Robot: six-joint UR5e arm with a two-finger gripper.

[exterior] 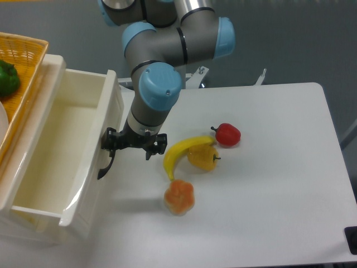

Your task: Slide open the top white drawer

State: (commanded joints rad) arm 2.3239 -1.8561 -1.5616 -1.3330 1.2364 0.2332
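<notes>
My gripper will pull the top white drawer [66,137] by its handle, and it will slide straight farther out, as its back side stays hidden under the cabinet edge [33,133].
The top white drawer [109,106] is a glossy cream-white box that stands pulled well out from the cabinet at the left, and its inside is bare. Its curved black handle [105,165] hangs on the front panel, facing the table. My gripper [134,146] hangs from the blue-and-grey arm just right of the drawer front. Its fingers are spread apart. The left finger [111,139] is right at the top of the handle, and the right finger [157,146] is over the table. Nothing is held between them.
A yellow wicker basket [25,53] with a green pepper [6,78] sits on top of the cabinet at the far left. On the table lie a banana [179,153], a yellow pepper [204,159], a red pepper [227,134] and an orange fruit [179,196].
</notes>
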